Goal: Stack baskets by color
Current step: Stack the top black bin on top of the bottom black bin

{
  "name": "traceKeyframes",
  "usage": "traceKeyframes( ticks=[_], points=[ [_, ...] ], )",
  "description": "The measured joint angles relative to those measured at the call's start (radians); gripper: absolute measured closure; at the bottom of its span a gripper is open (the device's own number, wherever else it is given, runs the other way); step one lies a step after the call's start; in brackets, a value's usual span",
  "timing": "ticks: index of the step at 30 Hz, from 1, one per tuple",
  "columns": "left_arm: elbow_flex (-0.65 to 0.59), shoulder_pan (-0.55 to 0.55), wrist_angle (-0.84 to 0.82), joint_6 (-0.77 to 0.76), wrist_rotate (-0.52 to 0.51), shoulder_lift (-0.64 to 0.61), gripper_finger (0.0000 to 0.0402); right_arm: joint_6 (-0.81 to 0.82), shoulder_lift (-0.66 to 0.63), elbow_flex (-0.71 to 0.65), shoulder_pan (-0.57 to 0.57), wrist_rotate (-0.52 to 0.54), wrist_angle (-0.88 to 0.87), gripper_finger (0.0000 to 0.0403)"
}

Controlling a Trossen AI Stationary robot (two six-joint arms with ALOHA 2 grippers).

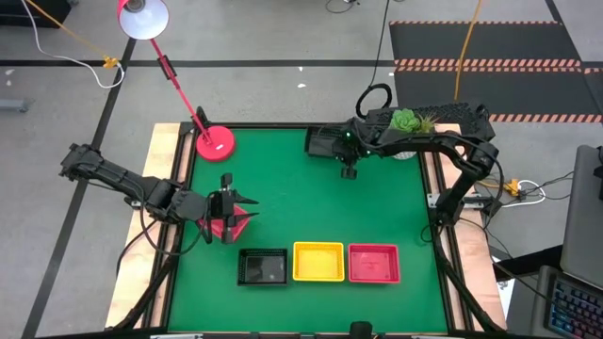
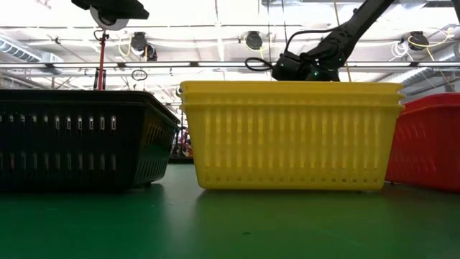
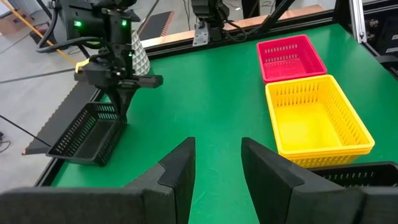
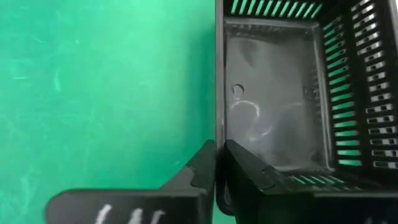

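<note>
The near black basket (image 1: 262, 266) is on the side of my left gripper, so my right gripper needs to bring its black basket to the mat's middle (image 1: 309, 193) and pass it over.
My right gripper (image 4: 217, 155) is at the table's far edge, shut on a black basket (image 4: 280, 99), which also shows in the high view (image 1: 322, 141) and the left wrist view (image 3: 87, 134). Along the near edge stand a black basket (image 1: 263, 266), nested yellow baskets (image 1: 318, 261) and a red-pink basket (image 1: 374, 263), each resting on its base. My left gripper (image 3: 217, 162) hovers open at the left of the table, with bare green mat between its fingers. A red-pink basket (image 1: 234, 226) lies just on its near side in the high view. They do not touch. My right gripper pinches one side wall of the black basket at its rim (image 4: 219, 134), with one finger inside the basket and one outside. The fingers slant down from above. In the left wrist view the basket sits tilted, the held side (image 3: 115, 112) raised and the opposite lower edge (image 3: 78, 155) down at the table's far edge.
The pink lamp base (image 1: 215, 141) stands at the far left of the mat, and its red arm rises to the lamp head (image 1: 143, 17). A white plant pot (image 1: 405, 122) stands at the far right, by the right arm. Bare green mat (image 1: 311, 202) lies between the arms.
</note>
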Motion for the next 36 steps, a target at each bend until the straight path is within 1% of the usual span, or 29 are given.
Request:
traceKeyframes(
  ticks=[5,8,11,16,21,24,31,36],
  points=[
    [0.000,0.000,0.000,0.000,0.000,0.000,0.0270,0.000,0.000,0.000,0.020,0.096,0.032,0.0321],
    [0.000,0.000,0.004,0.000,0.000,0.000,0.0270,-0.002,0.000,0.000,0.017,0.102,0.044,0.0290],
    [0.000,0.000,0.005,0.000,0.000,0.000,0.0270,-0.004,0.000,0.000,0.002,0.097,0.063,0.0276],
    [0.000,0.000,0.005,-0.002,0.000,0.000,0.0270,0.002,0.000,0.000,-0.025,0.023,0.061,0.0279],
    [0.000,0.000,0.005,-0.002,0.000,0.000,0.0270,0.002,0.000,0.000,-0.027,0.018,0.060,0.0287],
    [0.000,0.000,0.006,-0.002,0.000,0.000,0.0270,0.001,0.001,0.000,-0.027,-0.005,0.055,0.0288],
    [0.000,0.000,0.008,-0.002,0.000,0.000,0.0270,-0.001,0.003,0.000,-0.029,-0.005,0.061,0.0289],
    [0.000,0.000,0.010,-0.002,0.000,0.000,0.0270,-0.001,0.059,-0.001,-0.028,-0.004,0.082,0.0289]
  ],
)
